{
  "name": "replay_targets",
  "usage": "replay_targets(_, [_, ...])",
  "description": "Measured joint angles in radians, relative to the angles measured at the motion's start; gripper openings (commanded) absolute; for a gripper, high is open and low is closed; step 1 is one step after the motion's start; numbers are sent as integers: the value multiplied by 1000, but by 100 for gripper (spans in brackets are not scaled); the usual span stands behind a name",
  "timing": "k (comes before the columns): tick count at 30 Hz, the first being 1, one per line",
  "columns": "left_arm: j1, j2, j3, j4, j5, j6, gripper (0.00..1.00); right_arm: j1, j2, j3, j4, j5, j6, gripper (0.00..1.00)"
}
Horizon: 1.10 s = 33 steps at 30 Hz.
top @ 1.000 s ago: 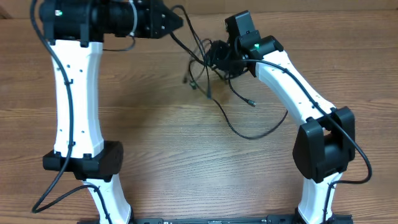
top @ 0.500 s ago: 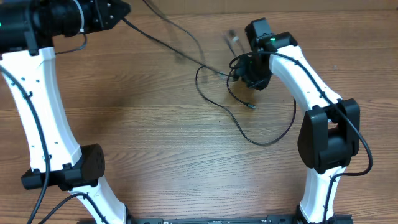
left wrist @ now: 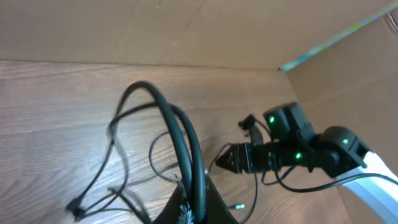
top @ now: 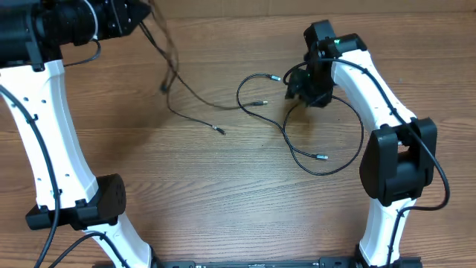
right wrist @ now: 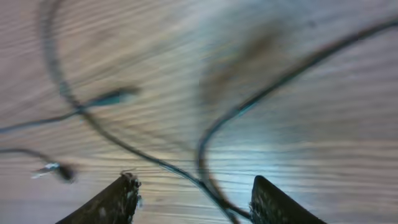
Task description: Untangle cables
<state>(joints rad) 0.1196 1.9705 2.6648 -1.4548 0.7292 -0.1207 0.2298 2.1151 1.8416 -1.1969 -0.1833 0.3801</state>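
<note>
My left gripper needs to lower the cables beside the loose cable loop [top: 249, 93], then take one cable and pull it free, as it pinches tangled cables together [left wrist: 186, 146].
My left gripper [top: 145, 16] is at the far left, raised, shut on two tangled thin black cables [top: 186, 112]. Those cables hang down from it and trail right, with plug ends [top: 222, 132] on the table. In the left wrist view the fingers [left wrist: 194, 208] pinch loops of these cables [left wrist: 180, 130]. One other cable [top: 297, 152] lies in loose loops under and left of my right gripper [top: 306, 93]. That gripper is open just above the table. In the right wrist view a strand [right wrist: 217, 124] runs between its spread fingers [right wrist: 196, 199]. The view is blurred.
The table is bare wood [top: 223, 201]. A cardboard wall [left wrist: 186, 31] stands along the far edge. The two arm bases stand at the near edge, left [top: 111, 197] and right [top: 394, 171]. Small silvery plugs [top: 321, 156] lie at the cable ends.
My left gripper has pulled its two cables left, out of the bundle, and the two cables now hang together, apart from the rest. The one remaining cable has dropped and spread into loops under the right gripper.
</note>
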Motion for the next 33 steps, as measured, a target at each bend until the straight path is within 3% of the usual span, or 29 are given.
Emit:
replay_targets(2, [-31,0,0,-23,-2,15,4,0,-32,48,-13,-23,-23,75])
replay_targets(6, [-156,0,0,-67,-40,27,5,-13,-173,116,-14,-45,-48,80])
replay_targets(8, [-236,3,0,-72,-73,27,14,-41,-242,133,-8,-52,-35,80])
replay_targets(9, [-275,7,0,-71,-91,28,25,-56,-262,137,-8,-54,-30,80])
replay_targets(10, [-311,13,0,-69,-106,31,44,-85,-289,144,-10,-56,-19,81])
replay_targets(11, [-369,31,0,-65,-129,40,56,-123,-305,148,-18,-61,-10,81])
replay_targets(13, [-440,68,0,-60,-163,45,72,-175,-303,148,-37,-76,-2,82])
replay_targets(20, [-606,214,-3,-58,-429,50,72,-269,-291,148,-91,-97,11,87])
replay_targets(28, [-554,209,-5,-162,-565,73,62,-274,-291,148,-97,-101,-7,89])
replay_targets(33, [-498,212,-60,-139,-600,-38,63,-274,-291,148,-97,-101,-14,90])
